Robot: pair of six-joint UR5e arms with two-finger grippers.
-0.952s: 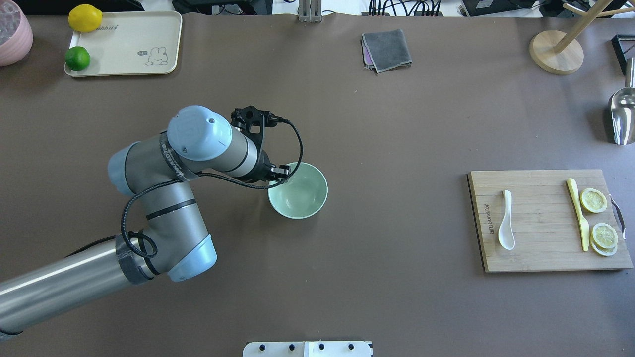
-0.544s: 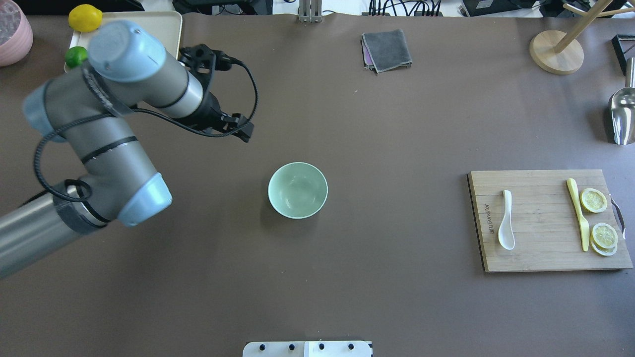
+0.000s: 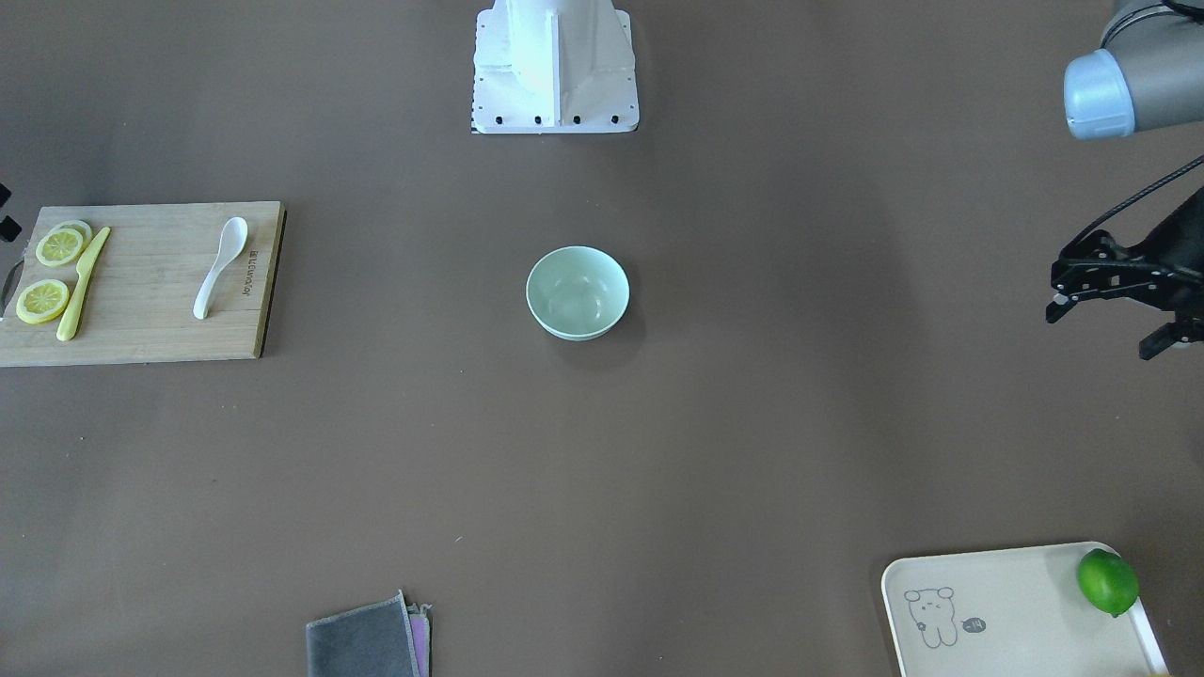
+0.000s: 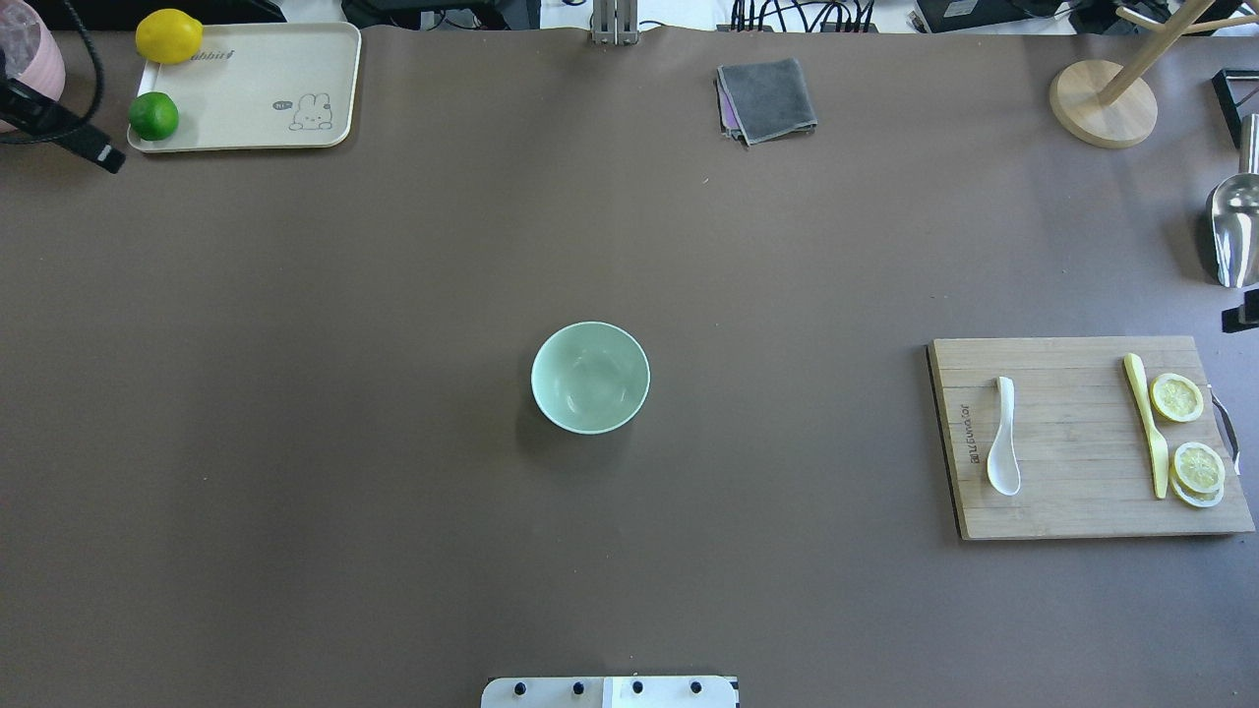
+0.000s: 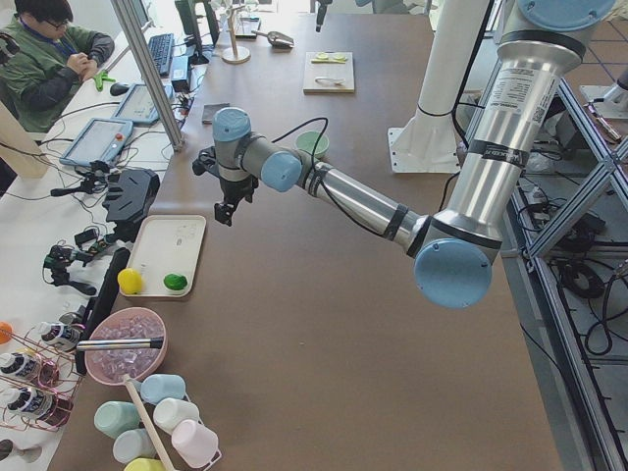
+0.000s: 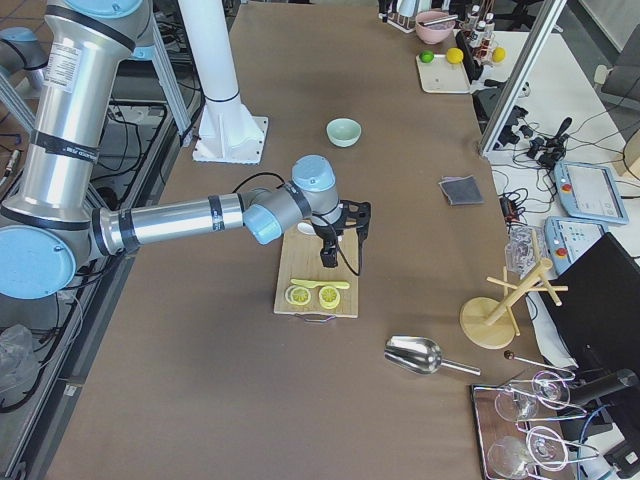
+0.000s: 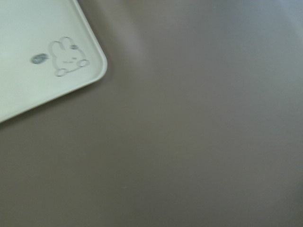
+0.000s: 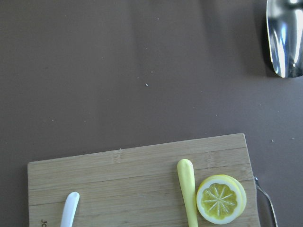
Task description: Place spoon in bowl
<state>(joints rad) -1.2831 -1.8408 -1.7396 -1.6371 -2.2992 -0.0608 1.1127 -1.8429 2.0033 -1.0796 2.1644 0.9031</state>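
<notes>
The white spoon is on the cutting board, far from my left gripper. My right gripper should grab the spoon's handle and bring the spoon to the bowl.
The pale mint-green bowl stands empty and upright at the middle of the table, also in the front view. The white spoon lies on the left part of a wooden cutting board at the right; its handle tip shows in the right wrist view. My left gripper is open and empty, far from the bowl, near the cream tray. My right gripper hovers above the board; whether it is open or shut I cannot tell.
A yellow knife and lemon slices lie on the board's right part. The tray holds a lemon and a lime. A grey cloth, a wooden stand and a metal scoop sit along the back and right.
My left gripper was at the bowl's left rim a second ago; it has let go and swung away to the back left corner. The bowl stays in place.
</notes>
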